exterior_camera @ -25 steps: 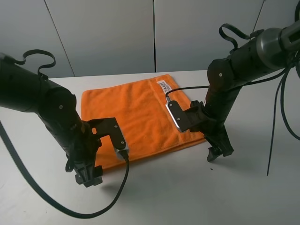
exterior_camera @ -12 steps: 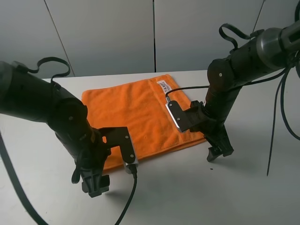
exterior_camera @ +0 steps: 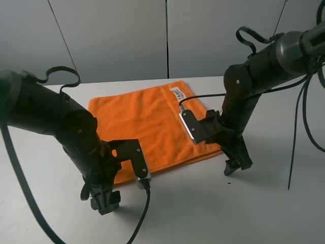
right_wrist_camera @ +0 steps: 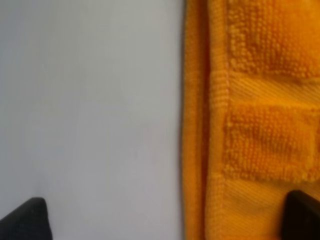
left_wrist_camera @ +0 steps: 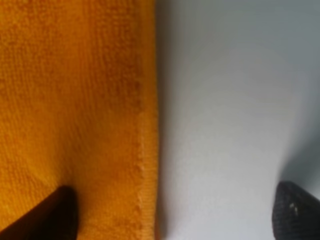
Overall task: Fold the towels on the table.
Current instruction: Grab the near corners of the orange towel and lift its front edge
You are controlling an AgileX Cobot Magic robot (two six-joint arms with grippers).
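Observation:
The orange towel's front edge (exterior_camera: 175, 166) will stay straight and cover the white label when I fold it, because my grippers are around both front corners (exterior_camera: 120, 181).
The orange towel (exterior_camera: 147, 122) lies flat on the white table (exterior_camera: 213, 208), its white label (exterior_camera: 177, 93) near the far right corner. My left gripper (exterior_camera: 105, 202) is low at the towel's front left corner. In the left wrist view it (left_wrist_camera: 170, 215) is open, with one fingertip (left_wrist_camera: 50, 215) over the towel (left_wrist_camera: 75, 100) and the other over the bare table (left_wrist_camera: 225, 100). My right gripper (exterior_camera: 234, 166) is low at the front right corner. In the right wrist view it (right_wrist_camera: 165, 220) is open and straddles the towel's edge, where the woven band (right_wrist_camera: 265, 90) shows.
A grey panelled wall (exterior_camera: 167, 35) stands behind the table. Black cables hang from both arms; one (exterior_camera: 137, 223) loops over the table at the front left and another (exterior_camera: 297, 137) hangs at the right.
My left arm has swung right and forward, bringing its gripper down by the towel's front left corner. The right arm and the towel have not moved.

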